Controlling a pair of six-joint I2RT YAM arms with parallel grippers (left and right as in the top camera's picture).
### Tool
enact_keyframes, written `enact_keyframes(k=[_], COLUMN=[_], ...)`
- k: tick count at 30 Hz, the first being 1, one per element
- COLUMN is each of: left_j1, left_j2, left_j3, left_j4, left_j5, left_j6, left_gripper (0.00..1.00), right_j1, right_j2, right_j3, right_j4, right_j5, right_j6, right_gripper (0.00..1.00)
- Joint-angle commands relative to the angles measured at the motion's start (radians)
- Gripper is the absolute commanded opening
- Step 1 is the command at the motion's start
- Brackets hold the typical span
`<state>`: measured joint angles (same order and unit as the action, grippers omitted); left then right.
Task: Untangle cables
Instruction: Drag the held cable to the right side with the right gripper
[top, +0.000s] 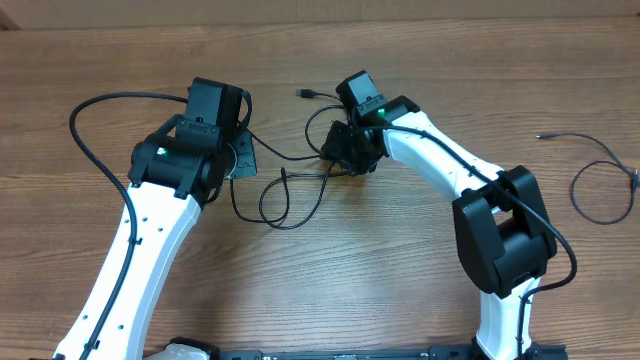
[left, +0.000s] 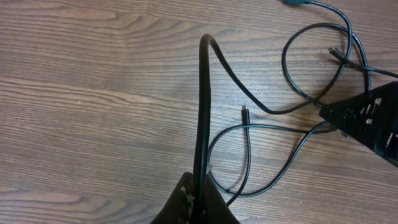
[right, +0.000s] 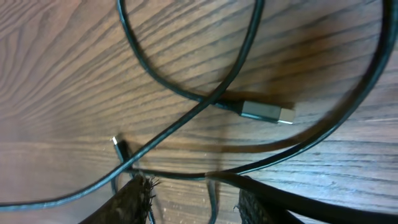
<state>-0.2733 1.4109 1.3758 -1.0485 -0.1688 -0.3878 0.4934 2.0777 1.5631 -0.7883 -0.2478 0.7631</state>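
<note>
The strands of cable cross under the robot's right gripper, so the left gripper should keep hold of its cable while the right gripper pulls the crossing cable away toward the separate looped cable.
Thin black cables lie tangled on the wood table between my two grippers. My left gripper is shut on one cable, which arches up from the jaws and runs down toward the right gripper. A small plug end lies inside a loop. My right gripper is open and low over the tangle. In the right wrist view, several strands cross between its fingertips. A silver-tipped plug lies just ahead of them. Another plug lies at the back.
A separate black cable lies looped at the far right of the table, apart from the tangle. The left arm's own thick black wire arcs out to the left.
</note>
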Motion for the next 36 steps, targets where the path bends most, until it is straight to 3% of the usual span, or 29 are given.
enact_keyframes(k=[1, 5, 7, 10, 13, 17, 24, 30, 36], left_j1=[0.005, 0.005, 0.005, 0.005, 0.006, 0.040, 0.239, 0.286, 0.273], left_j2=[-0.005, -0.004, -0.004, -0.004, -0.006, -0.007, -0.007, -0.007, -0.004], left_j3=[0.026, 0.026, 0.025, 0.025, 0.029, 0.045, 0.047, 0.047, 0.046], left_j4=[-0.002, -0.003, -0.004, -0.011, -0.010, -0.018, -0.013, -0.013, -0.015], left_j5=[0.005, 0.005, 0.005, 0.005, 0.008, -0.049, -0.037, 0.044, 0.253], left_j6=[-0.013, -0.013, -0.013, -0.013, -0.009, -0.001, -0.023, -0.028, -0.027], left_gripper=[0.04, 0.04, 0.04, 0.04, 0.04, 0.04, 0.04, 0.04, 0.04], right_j1=[0.002, 0.002, 0.002, 0.002, -0.020, -0.089, -0.280, -0.467, -0.666], right_j2=[0.035, 0.075, 0.085, 0.085, 0.082, 0.050, -0.125, -0.272, -0.335], right_j3=[-0.008, -0.008, -0.008, -0.008, 0.001, 0.059, 0.199, 0.274, 0.372], right_j4=[0.001, 0.049, 0.063, 0.061, -0.011, -0.205, -0.452, -0.484, -0.479], right_j5=[0.093, 0.102, 0.107, 0.113, 0.122, 0.248, 0.560, 0.615, 0.768], right_j6=[0.068, 0.082, 0.081, 0.030, -0.058, -0.068, -0.144, -0.276, -0.294], right_gripper=[0.44, 0.40, 0.16, 0.04, 0.04, 0.04, 0.04, 0.04, 0.04])
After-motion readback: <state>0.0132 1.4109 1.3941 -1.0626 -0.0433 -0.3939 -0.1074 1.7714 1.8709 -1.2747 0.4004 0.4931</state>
